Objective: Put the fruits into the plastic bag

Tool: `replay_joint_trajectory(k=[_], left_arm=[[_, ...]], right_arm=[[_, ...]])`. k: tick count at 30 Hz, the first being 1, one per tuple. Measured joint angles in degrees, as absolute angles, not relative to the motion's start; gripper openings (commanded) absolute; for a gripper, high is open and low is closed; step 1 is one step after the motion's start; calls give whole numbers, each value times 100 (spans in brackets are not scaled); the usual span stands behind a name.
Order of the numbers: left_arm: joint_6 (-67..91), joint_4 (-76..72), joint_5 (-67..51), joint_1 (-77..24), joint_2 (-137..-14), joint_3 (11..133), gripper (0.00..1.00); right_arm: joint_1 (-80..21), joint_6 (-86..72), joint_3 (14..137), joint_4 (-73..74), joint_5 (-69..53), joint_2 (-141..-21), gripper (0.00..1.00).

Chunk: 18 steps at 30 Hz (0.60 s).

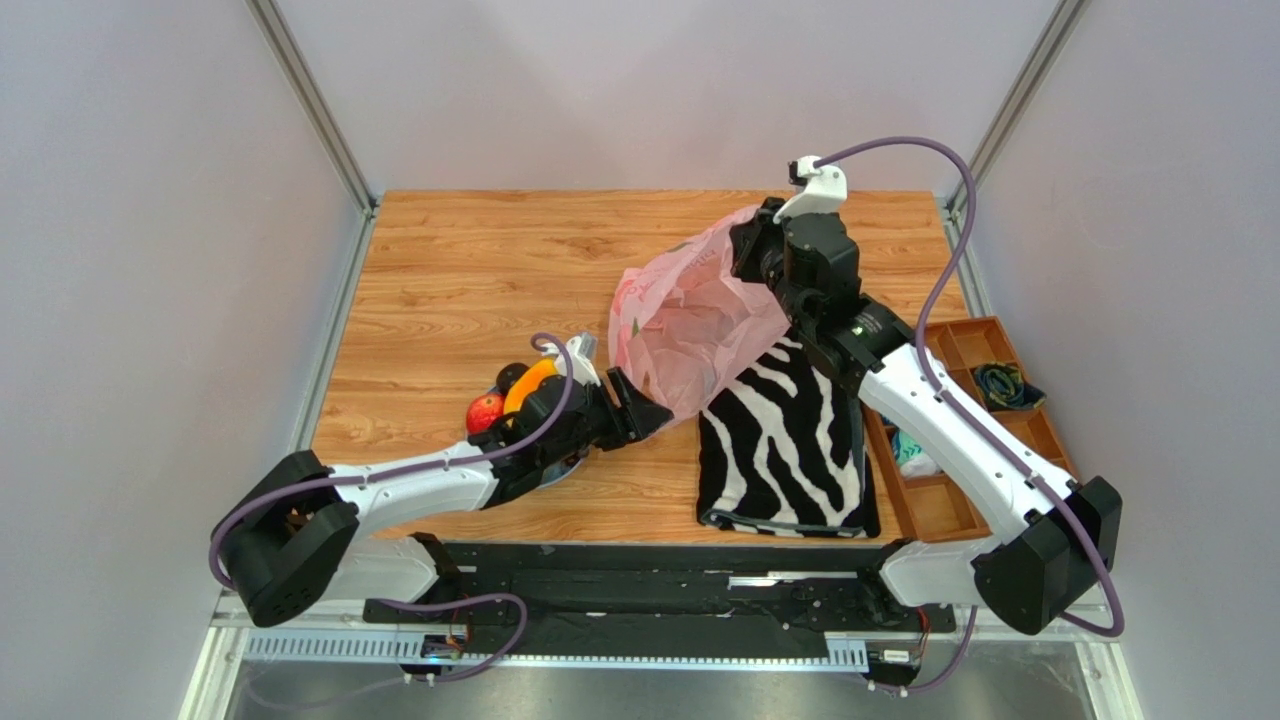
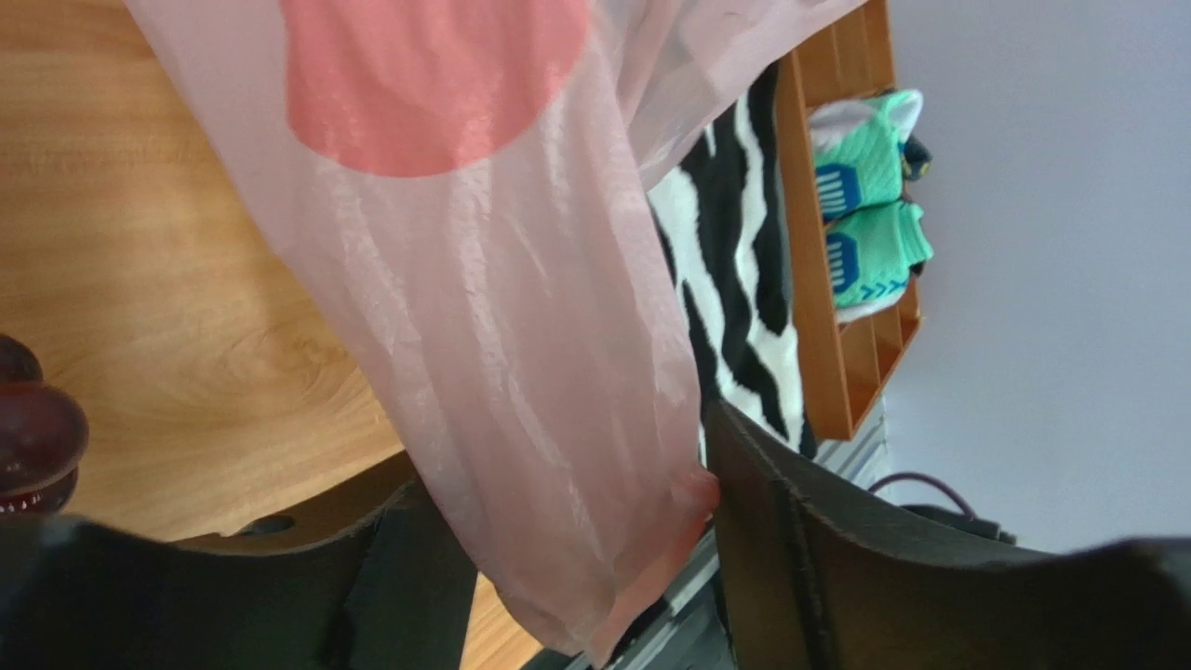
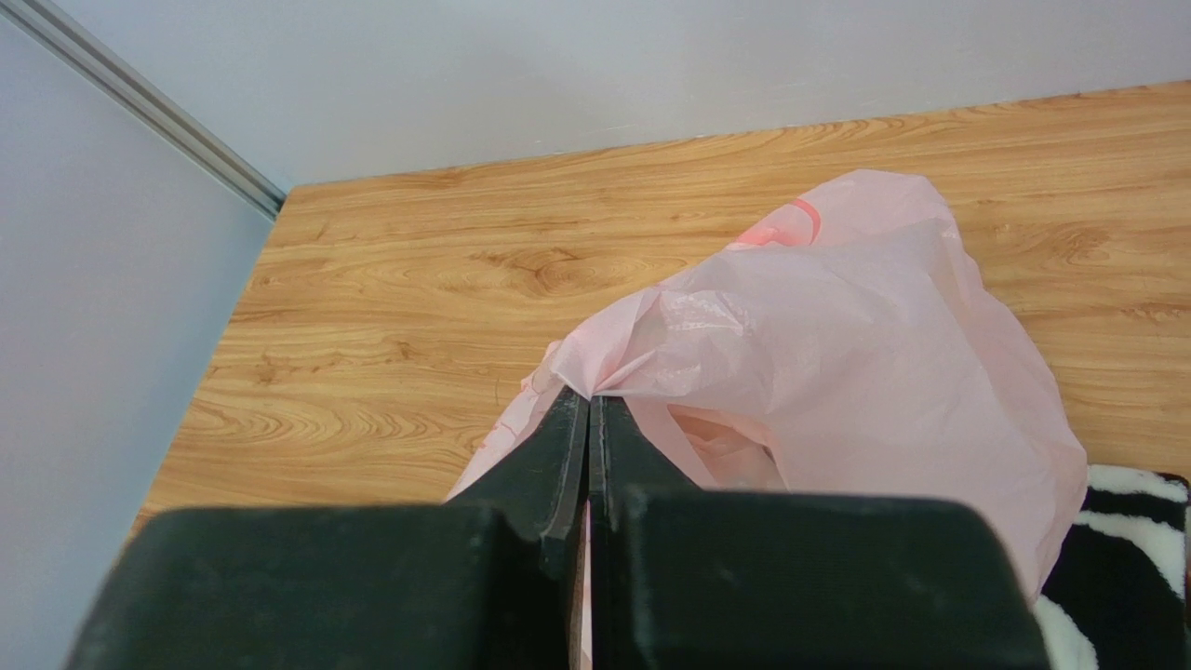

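Observation:
Next, my left gripper takes the bag's lower end (image 1: 670,410) and holds the bag open, because the bag's upper rim (image 1: 739,224) keeps my right gripper busy. This will free my right gripper for fruits.
The pink plastic bag (image 1: 684,323) hangs lifted over the table's middle. My right gripper (image 1: 762,248) is shut on its upper rim, and the pinch shows in the right wrist view (image 3: 589,401) with the bag (image 3: 853,335) bulging beyond it. My left gripper (image 1: 649,413) is open at the bag's lower end. In the left wrist view the bag (image 2: 517,321) hangs between the wide-apart fingers (image 2: 797,545) and touches the right one. The fruits lie behind my left wrist: a red apple (image 1: 484,413), an orange fruit (image 1: 529,386) and a dark one (image 1: 511,374). A dark purple fruit (image 2: 35,433) shows at the left edge.
A zebra-striped cloth (image 1: 789,443) lies right of centre, under the bag's lower end; it also shows in the left wrist view (image 2: 727,251). A wooden compartment tray (image 1: 962,435) with green socks (image 2: 867,210) and other items stands along the right edge.

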<state>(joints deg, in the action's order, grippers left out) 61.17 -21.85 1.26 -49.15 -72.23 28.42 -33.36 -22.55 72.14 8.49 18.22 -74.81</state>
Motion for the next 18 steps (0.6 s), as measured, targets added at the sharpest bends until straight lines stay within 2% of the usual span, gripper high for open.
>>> replay_joint_trajectory(k=[2,3,4,12,18], left_arm=[[6060,-2331,250,-4915,-7212,2845,24],[6036,-2368,294,-4915,-7212,2858,7],[5955,-2383,327,-4915,-7212,2886,0],[4998,-1734,287,-4659,-6794,3730,0],[3916,-390,-659,-3092,-6248,5070,0]], right_arm=[[-3336,-2252,7157,854,1855,-7470,0],[-3336,-2250,7118,854,1865,-7454,0],[-3336,-2248,7089,867,1881,-7435,0],[-3336,-1905,7008,915,1944,-7150,0],[-3336,-1667,7008,937,1828,-7181,0]])
